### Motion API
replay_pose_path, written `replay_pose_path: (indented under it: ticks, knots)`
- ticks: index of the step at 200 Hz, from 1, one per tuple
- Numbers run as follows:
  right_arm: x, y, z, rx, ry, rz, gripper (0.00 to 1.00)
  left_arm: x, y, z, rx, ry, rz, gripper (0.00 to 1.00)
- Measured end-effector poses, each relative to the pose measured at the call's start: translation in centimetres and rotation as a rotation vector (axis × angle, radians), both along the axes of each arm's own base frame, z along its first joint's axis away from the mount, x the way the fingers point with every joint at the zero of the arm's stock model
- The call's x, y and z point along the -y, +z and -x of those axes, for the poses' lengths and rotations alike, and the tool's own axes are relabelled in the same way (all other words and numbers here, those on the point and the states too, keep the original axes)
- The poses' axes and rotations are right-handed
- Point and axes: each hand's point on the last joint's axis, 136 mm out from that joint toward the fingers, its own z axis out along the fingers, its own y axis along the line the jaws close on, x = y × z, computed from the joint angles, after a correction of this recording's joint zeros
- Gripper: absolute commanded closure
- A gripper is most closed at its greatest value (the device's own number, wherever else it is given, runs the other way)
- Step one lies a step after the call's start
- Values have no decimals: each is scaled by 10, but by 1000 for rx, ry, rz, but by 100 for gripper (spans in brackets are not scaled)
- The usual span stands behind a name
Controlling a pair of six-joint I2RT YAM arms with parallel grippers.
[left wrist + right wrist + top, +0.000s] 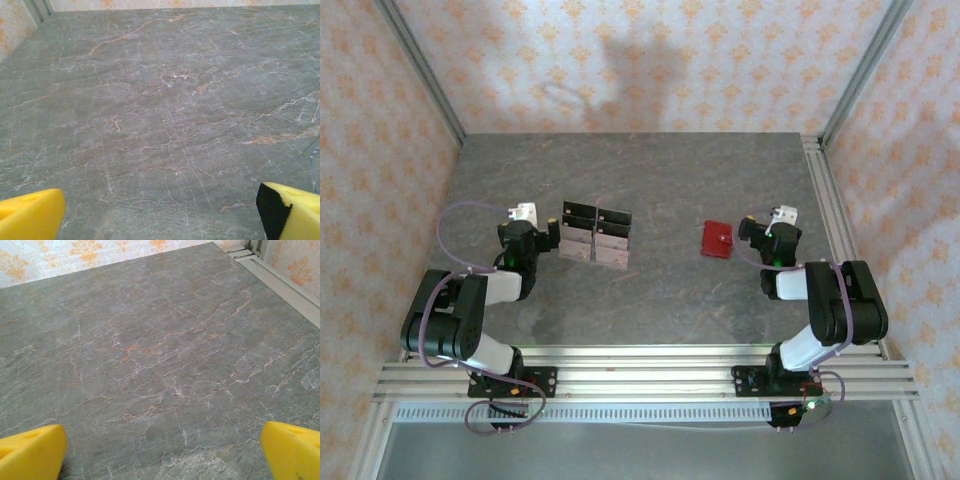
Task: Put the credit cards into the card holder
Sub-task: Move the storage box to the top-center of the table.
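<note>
The clear stand point(595, 236) sits crooked next to the robot's left gripper, so both of the robot's grippers should first grasp its ends point(627, 238) and slide it square toward the red card holder.
The red card holder point(717, 240) lies folded shut on the grey marble table, just left of my right gripper point(772, 228). Pinkish-grey credit cards point(578, 248) point(611, 253) sit in a clear stand with black ones, right beside my left gripper point(523, 228). In the left wrist view my left gripper point(160, 220) is open, its yellow fingertips point(30, 215) wide apart over bare table. In the right wrist view my right gripper point(162, 455) is open too, with only marble between its yellow fingertips point(292, 450).
A clear plastic edge of the stand point(315, 165) shows at the right of the left wrist view. Patterned walls and metal frame rails point(825, 190) close the table in at the back and sides. Bare marble point(660, 180) stretches behind the stand and holder.
</note>
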Motion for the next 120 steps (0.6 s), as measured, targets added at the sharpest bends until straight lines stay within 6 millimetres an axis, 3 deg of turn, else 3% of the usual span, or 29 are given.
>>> replay_pose_path:
  ticks: [47, 72, 98, 120]
  knots:
    - [0, 0, 0, 1, 1, 0, 1, -4, -2, -2, -25, 5, 19, 0]
    - [1, 10, 3, 9, -3, 0, 1, -13, 19, -5, -15, 46, 42, 0]
    - [5, 48, 8, 55, -33, -11, 1, -24, 57, -2, 44, 106, 61, 0]
    - [8, 89, 0, 83, -80, -91, 1, -36, 88, 2, 69, 183, 85, 0]
